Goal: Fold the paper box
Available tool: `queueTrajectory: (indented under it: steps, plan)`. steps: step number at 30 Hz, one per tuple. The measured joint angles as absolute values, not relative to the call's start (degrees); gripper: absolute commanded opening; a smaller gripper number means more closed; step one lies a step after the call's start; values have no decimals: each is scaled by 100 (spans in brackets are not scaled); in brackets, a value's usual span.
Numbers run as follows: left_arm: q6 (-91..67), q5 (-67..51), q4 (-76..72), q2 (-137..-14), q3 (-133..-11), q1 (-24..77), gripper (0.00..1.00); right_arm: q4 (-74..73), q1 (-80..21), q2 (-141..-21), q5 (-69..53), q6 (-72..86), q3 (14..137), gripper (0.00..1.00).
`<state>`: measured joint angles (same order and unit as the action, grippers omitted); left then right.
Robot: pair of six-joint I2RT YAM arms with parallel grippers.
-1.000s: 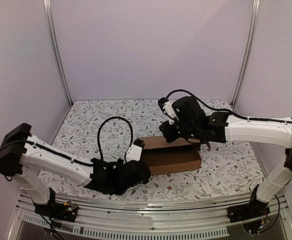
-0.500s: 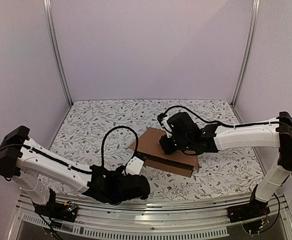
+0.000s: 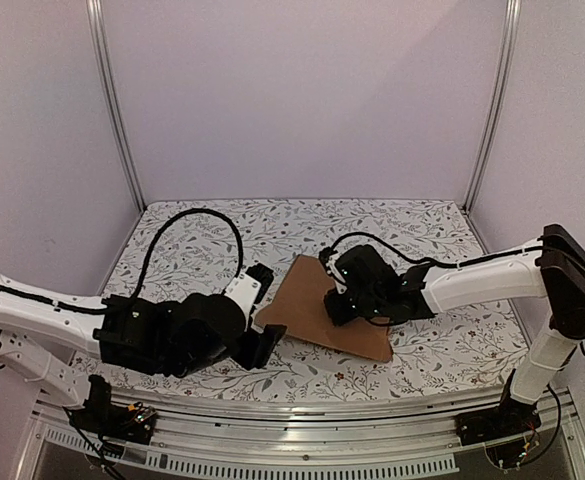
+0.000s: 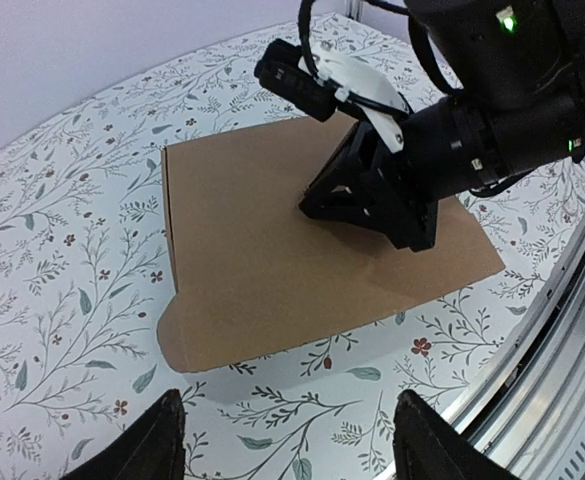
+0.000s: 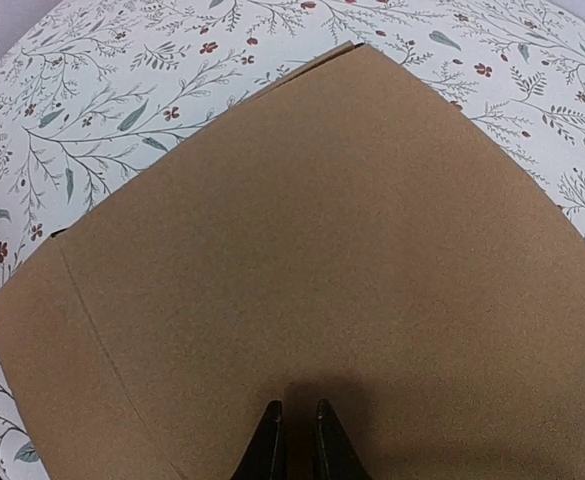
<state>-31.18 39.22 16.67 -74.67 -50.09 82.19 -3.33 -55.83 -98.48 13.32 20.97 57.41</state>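
Next, my right gripper leaves the middle of the lid, because the paper box [image 3: 322, 340] lies crooked to the metal rail. It should straighten the box from its side [image 3: 387, 341], opposite my left gripper.
The paper box [image 3: 312, 300] is plain brown cardboard, lying on the floral table with its lid down flat. The wrist views show the same broad lid [image 4: 262, 250] [image 5: 322, 230], with a rounded tab at its near left corner. My right gripper [image 3: 334, 306] [image 5: 295, 425] rests tips-down on the lid's middle, its two fingers almost touching with nothing between them. It also shows in the left wrist view as a black wedge [image 4: 372, 205] on the lid. My left gripper [image 3: 264, 308] [image 4: 290, 440] stands open just off the box's near left edge, holding nothing.
A metal rail [image 3: 292, 420] runs along the table's near edge, and its corner shows in the left wrist view [image 4: 562, 350]. Upright frame posts [image 3: 117, 110] [image 3: 492, 100] and plain walls close in the back and sides. Floral tablecloth [image 3: 222, 225] surrounds the box.
The box's lid has come down from partly open to flat under my right gripper. My left gripper has opened and drawn back to the left, off the box.
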Motion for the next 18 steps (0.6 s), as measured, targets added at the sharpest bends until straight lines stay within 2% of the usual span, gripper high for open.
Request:
queueTrajectory:
  steps: [5, 12, 18]
  plan:
    - [-2797, 3173, 1374, -7057, -4842, 7402, 70, -255, -5583, -9863, 1293, 2106, 5529, 9]
    - [-2735, 2119, 1151, -7253, -4681, 6182, 70, -102, -5586, -9863, 1291, 2112, 5428, 10]
    - [-2899, 1441, 851, -7824, -4595, 5570, 70, -137, -5618, -9817, 1273, 2047, 5419, 19]
